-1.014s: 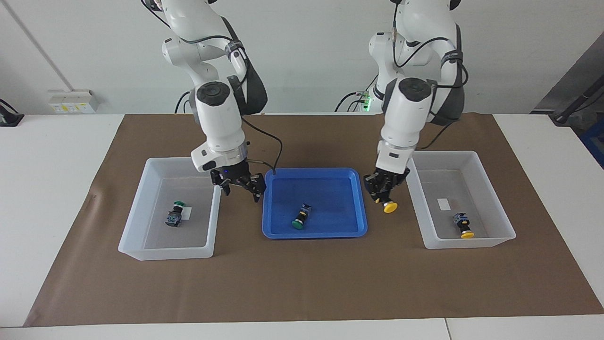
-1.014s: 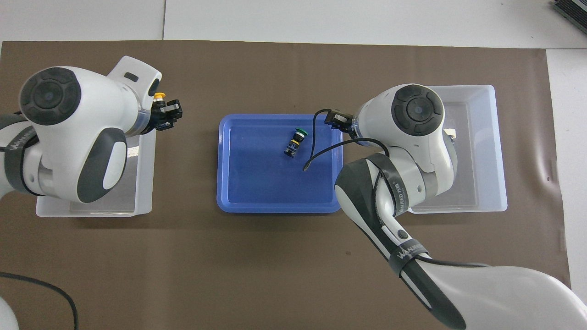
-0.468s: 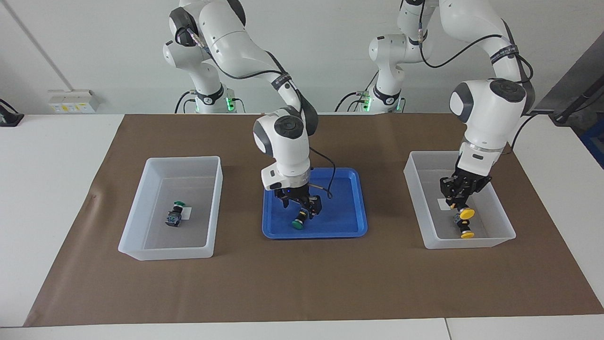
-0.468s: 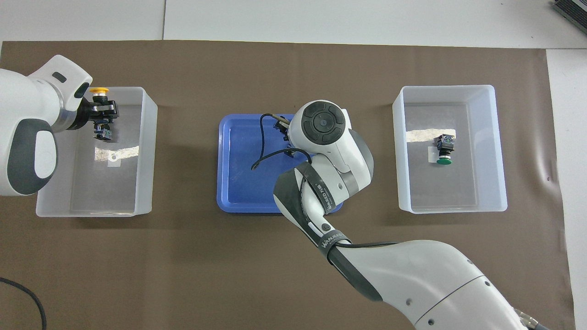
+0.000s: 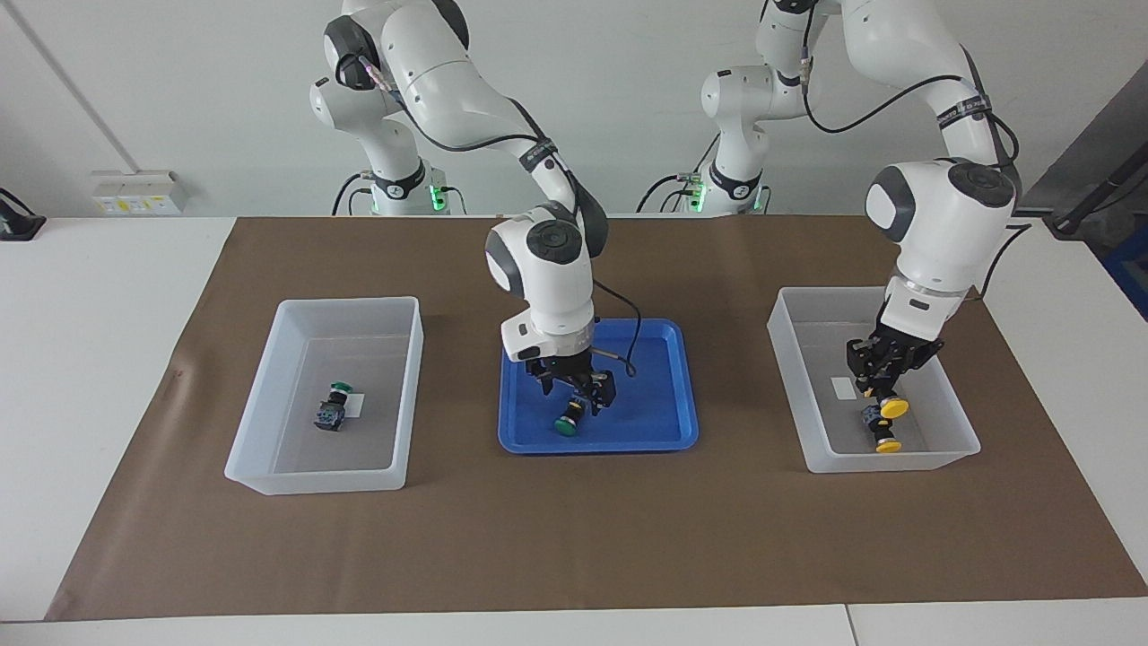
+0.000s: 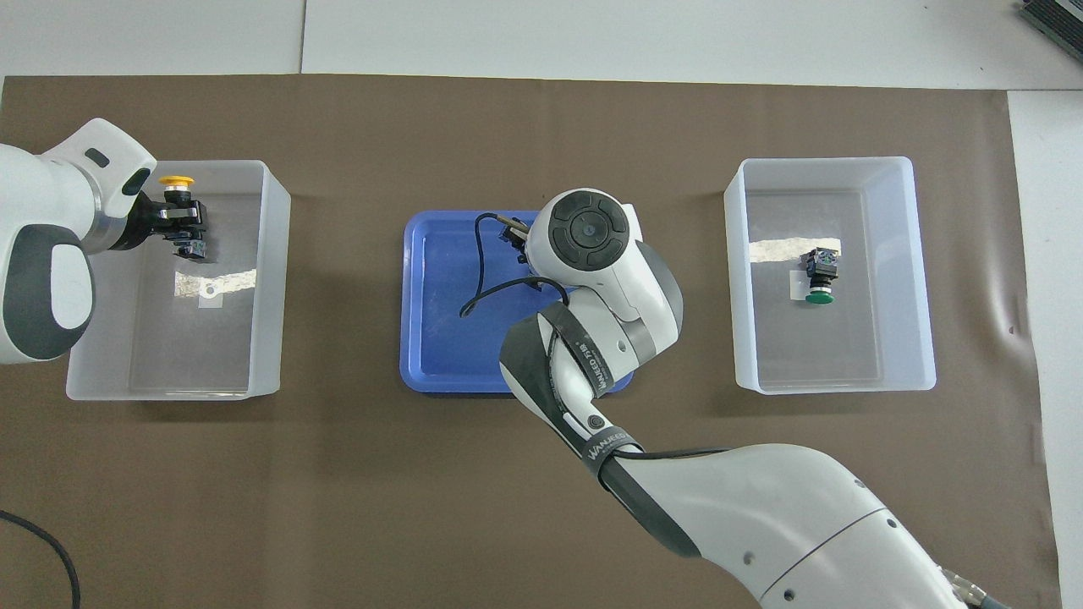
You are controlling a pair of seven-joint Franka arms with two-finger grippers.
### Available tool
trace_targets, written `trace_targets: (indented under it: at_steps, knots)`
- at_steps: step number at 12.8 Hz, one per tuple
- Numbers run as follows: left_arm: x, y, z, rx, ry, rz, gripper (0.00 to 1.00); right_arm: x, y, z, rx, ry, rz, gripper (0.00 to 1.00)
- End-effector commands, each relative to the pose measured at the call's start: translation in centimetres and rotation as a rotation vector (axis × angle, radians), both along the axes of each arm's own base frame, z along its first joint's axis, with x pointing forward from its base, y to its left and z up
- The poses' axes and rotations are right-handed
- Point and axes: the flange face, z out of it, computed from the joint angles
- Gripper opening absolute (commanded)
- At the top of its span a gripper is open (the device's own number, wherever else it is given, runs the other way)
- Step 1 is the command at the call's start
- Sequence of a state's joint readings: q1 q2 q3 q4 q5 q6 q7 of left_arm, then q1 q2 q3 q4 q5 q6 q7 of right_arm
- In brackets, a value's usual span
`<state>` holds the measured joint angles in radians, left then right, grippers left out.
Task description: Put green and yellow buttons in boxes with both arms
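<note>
The blue tray's visible bottom is clear around the right arm's wrist, so the robot should expect the blue tray to be empty when it lifts the second green button.
My right gripper is open and low in the blue tray, its fingers on either side of a green button. In the overhead view the right arm's wrist covers that button. My left gripper is shut on a yellow button and holds it over the box at the left arm's end. A second yellow button lies just under it. The held yellow cap shows at the left gripper. The other green button lies in the box at the right arm's end.
A brown mat covers the table's middle under the tray and both boxes. White arm bases with green lights stand at the table's edge by the robots. A black cable hangs from the right wrist over the tray.
My left gripper carried the yellow button from beside the tray into its box and lowered it. My right gripper moved from the tray's edge down over the green button in the tray.
</note>
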<state>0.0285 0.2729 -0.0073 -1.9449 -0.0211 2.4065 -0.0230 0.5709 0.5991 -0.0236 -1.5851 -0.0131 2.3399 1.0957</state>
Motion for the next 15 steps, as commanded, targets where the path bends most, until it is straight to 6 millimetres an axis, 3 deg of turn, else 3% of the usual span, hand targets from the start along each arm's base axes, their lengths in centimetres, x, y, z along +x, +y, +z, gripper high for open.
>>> trace_targets:
  at_steps: [1,2,3,6,7,8,9,10,12,13,15]
  knots:
    - [0.4,-0.1,-1.9,-0.007,-0.019,-0.022,0.0,-0.7,-0.3,-0.7,0.016,-0.032,0.019,0.81]
    - [0.7,-0.3,-2.4,-0.007,-0.033,-0.023,0.0,-1.0,-0.5,-1.3,0.022,-0.038,0.019,0.58]
    - [0.8,-0.3,-2.9,-0.008,-0.042,-0.021,0.0,-1.1,-0.5,-1.2,0.015,-0.026,0.021,0.01]
    - [1.1,-0.2,-3.9,-0.008,-0.047,-0.02,0.03,-0.7,-0.1,0.1,0.015,-0.004,0.01,0.0]
    - [1.1,-0.2,-4.1,-0.006,-0.057,-0.021,0.12,-0.3,-0.6,1.7,0.012,-0.002,0.005,0.0]
    - [1.1,-0.2,-4.2,-0.007,-0.056,-0.02,0.37,0.1,-1.8,3.9,0.008,-0.002,0.013,0.0]
    - [1.1,-0.2,-4.1,-0.005,-0.059,-0.022,0.75,0.9,-4.3,6.6,0.0,-0.004,0.06,0.0]
    - [1.2,-0.2,-4.1,-0.005,-0.057,-0.024,1.0,0.8,-6.3,9.4,-0.011,0.014,0.111,0.0]
    - [1.3,-0.2,-3.6,-0.005,-0.064,-0.025,1.0,1.0,-11.4,14.7,-0.033,0.026,0.194,0.0]
    - [1.2,-0.2,-3.5,-0.005,-0.062,-0.025,1.0,1.0,-14.1,16.3,-0.053,0.043,0.254,0.0]
    - [1.1,-0.4,-2.4,-0.003,-0.074,-0.036,1.0,1.8,-19.3,16.7,-0.081,0.059,0.363,0.0]
